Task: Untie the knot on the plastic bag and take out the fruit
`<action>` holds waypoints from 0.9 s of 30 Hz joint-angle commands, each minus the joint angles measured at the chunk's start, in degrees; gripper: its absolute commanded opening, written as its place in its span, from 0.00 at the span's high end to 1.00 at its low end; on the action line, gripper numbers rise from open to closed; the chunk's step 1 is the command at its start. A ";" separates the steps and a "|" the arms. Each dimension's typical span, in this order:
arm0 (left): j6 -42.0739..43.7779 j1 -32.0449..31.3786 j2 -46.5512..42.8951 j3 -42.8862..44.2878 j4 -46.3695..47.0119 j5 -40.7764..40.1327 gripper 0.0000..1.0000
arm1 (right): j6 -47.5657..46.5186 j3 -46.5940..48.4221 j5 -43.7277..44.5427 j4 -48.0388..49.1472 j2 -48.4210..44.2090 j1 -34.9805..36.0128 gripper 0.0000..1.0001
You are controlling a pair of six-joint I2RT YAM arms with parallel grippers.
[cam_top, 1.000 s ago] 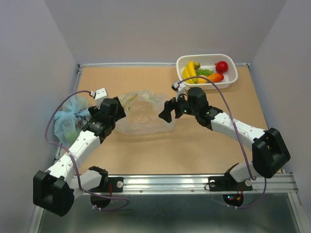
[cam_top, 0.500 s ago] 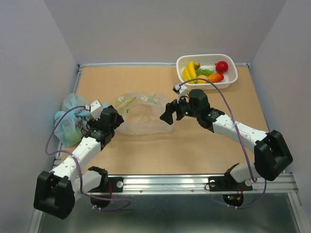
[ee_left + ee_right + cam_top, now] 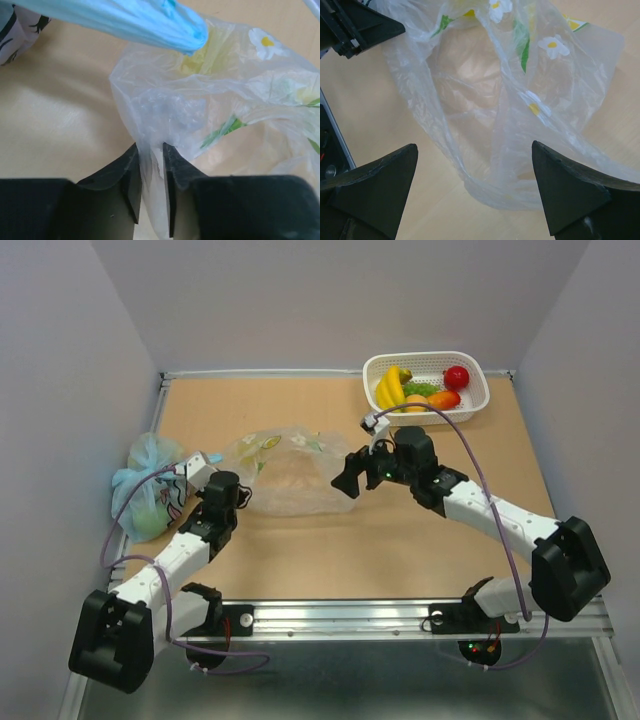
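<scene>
The plastic bag is spread out wide with the robot's left gripper on its edge (image 3: 253,500), so the robot should move that edge inward before the right gripper reaches into the bag (image 3: 325,493) for the yellow fruit.
The plastic bag (image 3: 290,478) lies flat and crinkled mid-table, and the table shows through it; the knot does not show in any view. My left gripper (image 3: 243,496) is closing on the bag's left edge. The left wrist view shows the film (image 3: 215,100) between the jaws of this gripper (image 3: 150,150), not yet pinched. My right gripper (image 3: 345,478) stands open at the bag's right edge. In the right wrist view the bag (image 3: 510,100) lies ahead of the wide-apart fingers of the gripper (image 3: 473,147), with nothing gripped. A yellow fruit is in the plastic bag; other fruit, bananas (image 3: 390,387), a red apple (image 3: 456,377) and more, sits in the white basket (image 3: 480,375).
A light-blue bag (image 3: 150,485) sits at the table's left edge, just left of my left arm; its knotted ear (image 3: 125,20) crosses the top of the left wrist view. The basket stands at the back right corner. Grey walls close the table on three sides.
My left gripper has moved down and is closing on the bag's left edge. The bag has shifted slightly. The right gripper stays open and has barely moved.
</scene>
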 commanded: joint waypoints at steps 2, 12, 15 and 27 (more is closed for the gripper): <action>4.89 0.32 -0.02 2.63 5.63 -0.62 1.00 | 0.72 -1.96 0.55 1.40 -3.24 0.59 0.00; 22.03 -2.92 -3.62 15.02 2.83 2.72 1.00 | 0.98 -1.17 -0.15 0.69 -3.59 0.94 0.00; 24.67 -9.50 -2.84 18.28 0.46 2.29 1.00 | 0.89 -0.82 0.03 0.69 -2.98 1.12 0.00; 9.31 -18.93 -2.74 10.65 -8.77 -1.14 1.00 | 2.21 3.49 -1.20 0.43 -2.89 1.74 0.00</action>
